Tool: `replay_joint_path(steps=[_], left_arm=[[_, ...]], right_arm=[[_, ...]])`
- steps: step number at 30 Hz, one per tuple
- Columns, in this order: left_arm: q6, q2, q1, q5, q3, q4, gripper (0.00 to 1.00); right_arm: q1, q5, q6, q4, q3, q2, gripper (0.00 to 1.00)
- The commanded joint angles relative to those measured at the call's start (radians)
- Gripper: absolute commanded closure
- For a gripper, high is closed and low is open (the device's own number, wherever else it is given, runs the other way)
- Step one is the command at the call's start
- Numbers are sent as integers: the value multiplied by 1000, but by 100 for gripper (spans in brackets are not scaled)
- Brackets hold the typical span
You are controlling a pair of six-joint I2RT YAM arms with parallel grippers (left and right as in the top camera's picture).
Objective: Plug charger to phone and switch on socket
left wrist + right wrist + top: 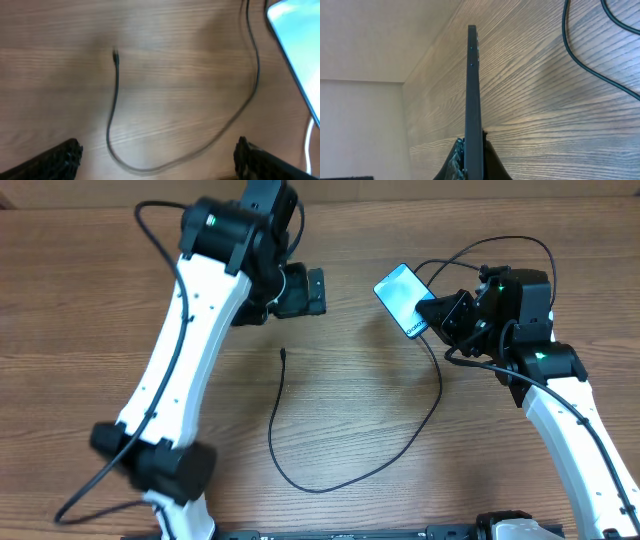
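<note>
The phone's lower end (417, 328) is in my right gripper, and the charger must plug in there, so next my left gripper grabs the phone by its left long side.
The phone (402, 298) has a lit light-blue screen and is raised off the wooden table at the upper right. My right gripper (437, 314) is shut on its lower end. The right wrist view shows the phone (473, 85) edge-on between the fingers of that gripper (473, 156). The charger (300, 480) is a thin black cable looping across the table, and its connector tip (285, 354) lies free near the middle. My left gripper (312, 292) hovers open above and beyond the tip. In the left wrist view the tip (115, 52) lies ahead of the left gripper (159, 161). The socket is out of view.
The charger (580, 55) runs past the phone in the right wrist view. The table's far edge (420, 192) runs along the top of the overhead view. The left arm (170, 380) reaches diagonally over the table's left half. The charger's black cable arcs along the table beyond the right arm's wrist.
</note>
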Motion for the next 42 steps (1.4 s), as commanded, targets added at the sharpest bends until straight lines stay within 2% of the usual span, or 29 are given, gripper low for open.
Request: replay_joint_path(steps=[1,6,13,16,19,23,25,32,36,39,42], left_arm=[[-3,-168,5,-13,-269,135,0],[-29,-421,16,39,-663,365,0],[-105,-676,53,169,-1011,676,0],[-164,-780,53,222,-1180,856,0],[-282,-826,53,301,-1328,1084,0],[-499,-792,53,396,-1476,1488,1],[-595,-753,53,414,-1508,1642,1],[-872,-514,50,484,-1521,2160,1],[-1016,-347,51,475,-1521,2391,1],[-1056,-265,51,452,-1521,2533,1],[-1081,-201,51,390,-1520,2601,0]], right_arm=[[-1,-24,-14,4,7,-21,96],[-1,-24,-17,5,7,-21,96],[18,-32,-33,7,6,-19,96],[18,-32,-36,7,5,-14,96],[18,-42,-35,43,-10,-13,96],[34,-66,-4,153,-47,-13,96],[49,-66,18,200,-60,-8,96],[163,-63,99,449,-63,85,96],[226,-58,213,616,-63,191,96],[241,-58,284,670,-63,238,96],[253,-75,310,708,-63,252,96]])
